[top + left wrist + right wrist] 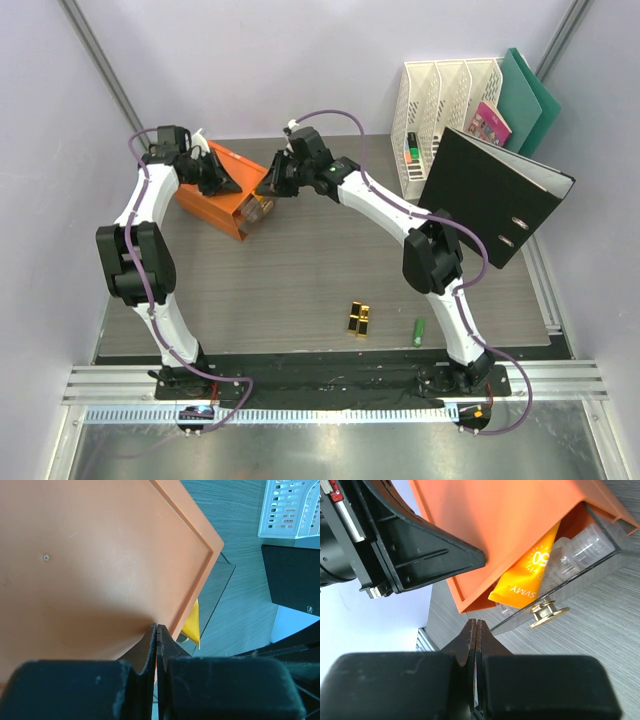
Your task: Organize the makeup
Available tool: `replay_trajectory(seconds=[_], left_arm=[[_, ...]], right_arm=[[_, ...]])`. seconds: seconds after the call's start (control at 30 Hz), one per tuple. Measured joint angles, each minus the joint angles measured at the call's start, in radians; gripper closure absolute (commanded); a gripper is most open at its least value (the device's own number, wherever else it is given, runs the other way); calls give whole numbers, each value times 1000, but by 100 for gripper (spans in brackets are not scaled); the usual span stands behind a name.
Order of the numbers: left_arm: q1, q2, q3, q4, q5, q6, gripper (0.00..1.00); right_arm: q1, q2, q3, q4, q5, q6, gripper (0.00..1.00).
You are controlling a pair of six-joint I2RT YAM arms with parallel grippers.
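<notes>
The orange-yellow tube (528, 575) is sticking up out of the open drawer. Next, my right gripper presses the tube's end (512, 594) down, then pushes the drawer closed.
The orange box with drawers (215, 200) stands at the back left, with one clear-fronted drawer (580, 587) pulled open. An orange-yellow tube (532, 570) and a clear bottle (582, 550) lie in that drawer; the tube also shows in the left wrist view (192, 625). My left gripper (218, 178) is shut, its tips (157, 626) against the box's top (100, 555) near its edge. My right gripper (272, 186) is shut and empty (476, 622), just beside the drawer's gold knob (547, 614). Black-gold lipsticks (359, 318) and a small green tube (420, 330) lie near the front.
A white file rack (445, 100) with a pink booklet (490, 125) and green folders (530, 95) stands at the back right. A black binder (495, 195) leans in front of it. The left gripper's black body (420, 550) sits close above the right gripper's view.
</notes>
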Motion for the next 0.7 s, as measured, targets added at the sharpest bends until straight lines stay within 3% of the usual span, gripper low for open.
replay_trajectory(seconds=[0.7], left_arm=[[0,-3,-6,2,1,0,100]], right_arm=[[1,80,160,-11,23,-24,99]])
